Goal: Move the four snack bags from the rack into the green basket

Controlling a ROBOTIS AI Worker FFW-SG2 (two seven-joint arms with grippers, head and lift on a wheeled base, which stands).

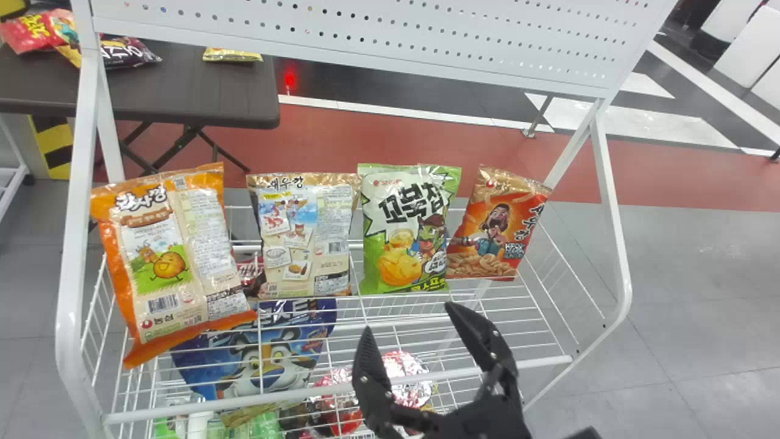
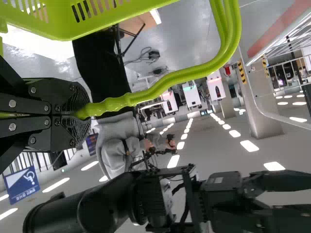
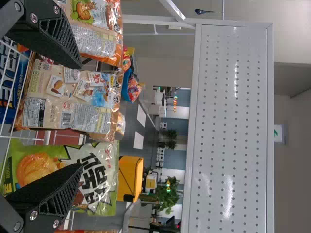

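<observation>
A red patch point(image 1: 250, 274) shows next to the orange bag point(image 1: 174, 262), so I expect to find the blue bag's hidden red top when I lift the orange bag.
Four snack bags stand in a row on the white rack: an orange one point(image 1: 173, 253), a beige one point(image 1: 304, 235), a green one point(image 1: 405, 228) and a red-orange one point(image 1: 493, 225). My right gripper point(image 1: 405, 326) is open in front of the rack, below the green bag, holding nothing. In the right wrist view the right gripper point(image 3: 77, 116) has its fingers spread, with the beige bag point(image 3: 73, 97) and part of the green bag point(image 3: 63, 174) beyond the gap. My left gripper point(image 2: 77, 111) is shut on the handle of the green basket point(image 2: 63, 19).
The rack's wire front rail point(image 1: 304, 393) runs before the bags, and its perforated panel point(image 1: 365, 36) rises behind. More packages, among them a blue bag point(image 1: 262, 353), lie on a lower level. A dark table point(image 1: 201, 85) with other snacks stands behind at left.
</observation>
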